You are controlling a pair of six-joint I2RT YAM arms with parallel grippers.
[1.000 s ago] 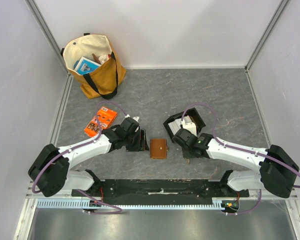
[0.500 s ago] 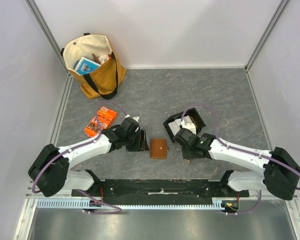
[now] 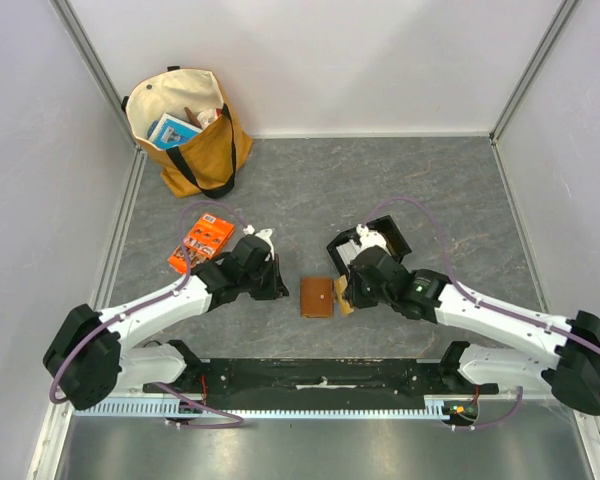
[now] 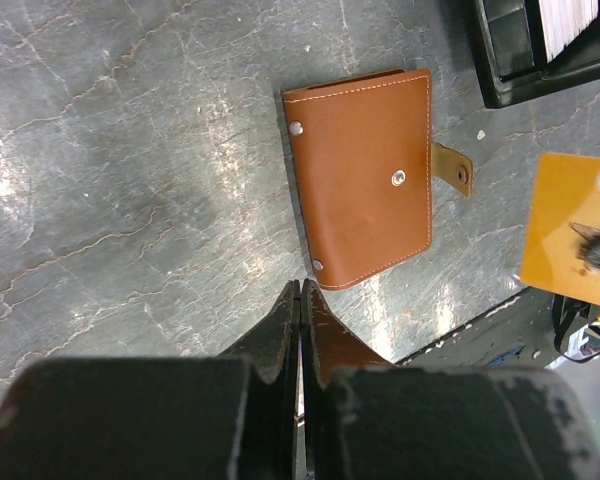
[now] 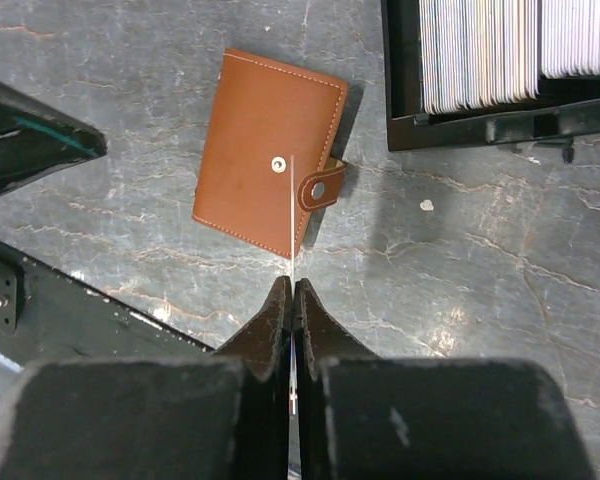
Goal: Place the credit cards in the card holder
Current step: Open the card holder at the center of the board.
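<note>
The card holder (image 3: pixel 316 297) lies closed, so next my right gripper brings the card to the strap-side edge (image 3: pixel 332 297) while my left gripper braces the opposite side to open it.
The card holder (image 3: pixel 317 297) (image 4: pixel 360 190) (image 5: pixel 270 150) is a tan leather wallet lying closed on the grey table, its strap unsnapped and sticking out to the side. My right gripper (image 3: pixel 346 296) (image 5: pixel 293 285) is shut on a thin card, held just right of the wallet. In the right wrist view the card (image 5: pixel 293 215) shows edge-on as a thin pale line, and in the left wrist view it shows its orange-yellow face (image 4: pixel 570 230). My left gripper (image 3: pixel 278 288) (image 4: pixel 301 285) is shut on nothing, a short way left of the wallet. More credit cards (image 5: pixel 480 50) stand packed in a tray.
The black open tray (image 3: pixel 389 232) (image 5: pixel 500 128) with the stacked cards stands behind my right gripper. An orange printed packet (image 3: pixel 201 243) lies to the left. A tan tote bag (image 3: pixel 188 130) stands at the back left. The black base rail (image 3: pixel 320 375) runs along the near edge.
My left gripper has closed and drawn slightly away from the wallet. My right arm has swung left with the card, from beside the tray to the wallet's right edge.
</note>
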